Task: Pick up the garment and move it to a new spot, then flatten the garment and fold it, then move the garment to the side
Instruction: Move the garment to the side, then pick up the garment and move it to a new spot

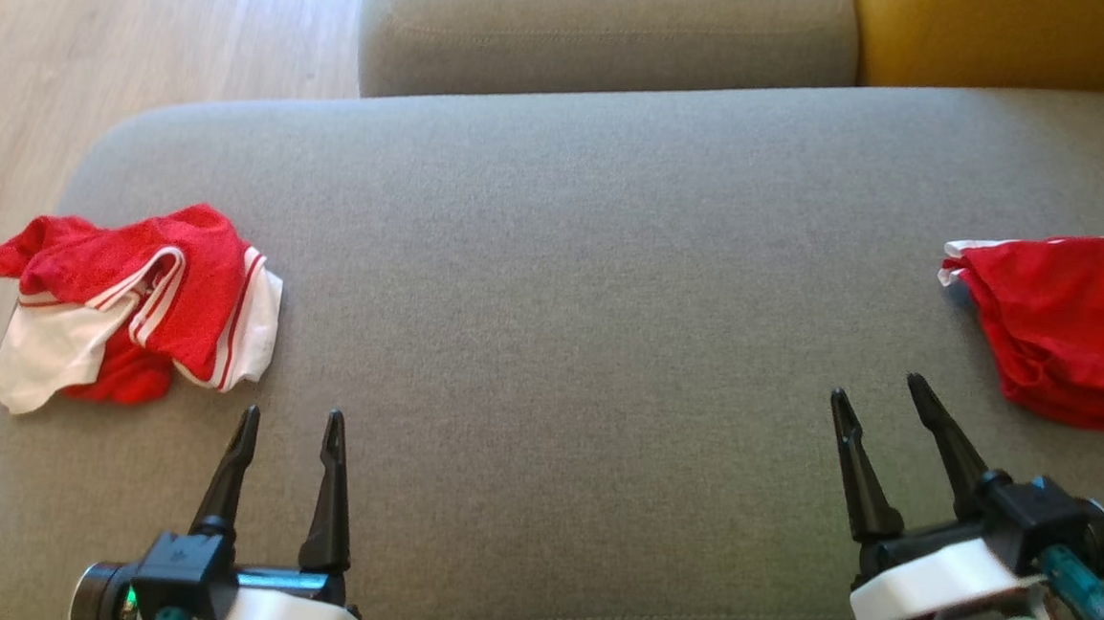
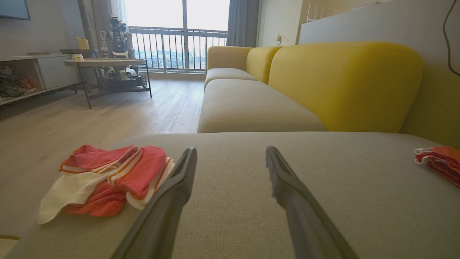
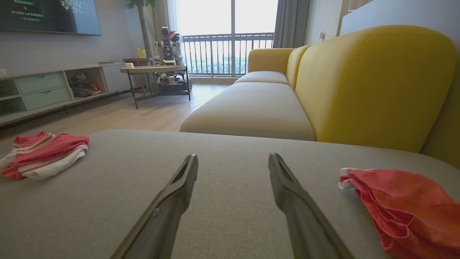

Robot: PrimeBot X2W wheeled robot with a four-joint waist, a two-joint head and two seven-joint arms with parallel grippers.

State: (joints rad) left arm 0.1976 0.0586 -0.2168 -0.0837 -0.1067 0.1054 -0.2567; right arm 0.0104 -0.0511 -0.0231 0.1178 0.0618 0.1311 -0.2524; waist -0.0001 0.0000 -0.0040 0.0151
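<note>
I see the striped trim [image 1: 176,271] doubling back among loose folds, so I expect the crumpled garment [image 1: 206,289] to still be bunched up when I carry it to a new spot and it lands.
A crumpled red and white garment [image 1: 145,300] lies on the grey sofa seat [image 1: 592,284] near its left edge. My left gripper [image 1: 293,416] hovers just right of and nearer than it, open and empty. In the left wrist view the garment [image 2: 107,176] sits left of the open fingers [image 2: 231,149]. A second red garment [image 1: 1069,322], folded flat, rests at the seat's right edge. My right gripper [image 1: 875,387] stands open and empty just left of it, not touching. The right wrist view has the folded piece [image 3: 406,205] right of the fingers [image 3: 233,155] and the crumpled one [image 3: 43,154] far left.
A yellow backrest [image 3: 373,82] rises past the seat's far edge, on the right, and another grey seat cushion [image 1: 607,35] adjoins beyond. Wooden floor [image 1: 99,33] drops off past the seat's left edge. A round table [image 2: 104,63] and a low shelf unit [image 3: 43,90] stand farther off.
</note>
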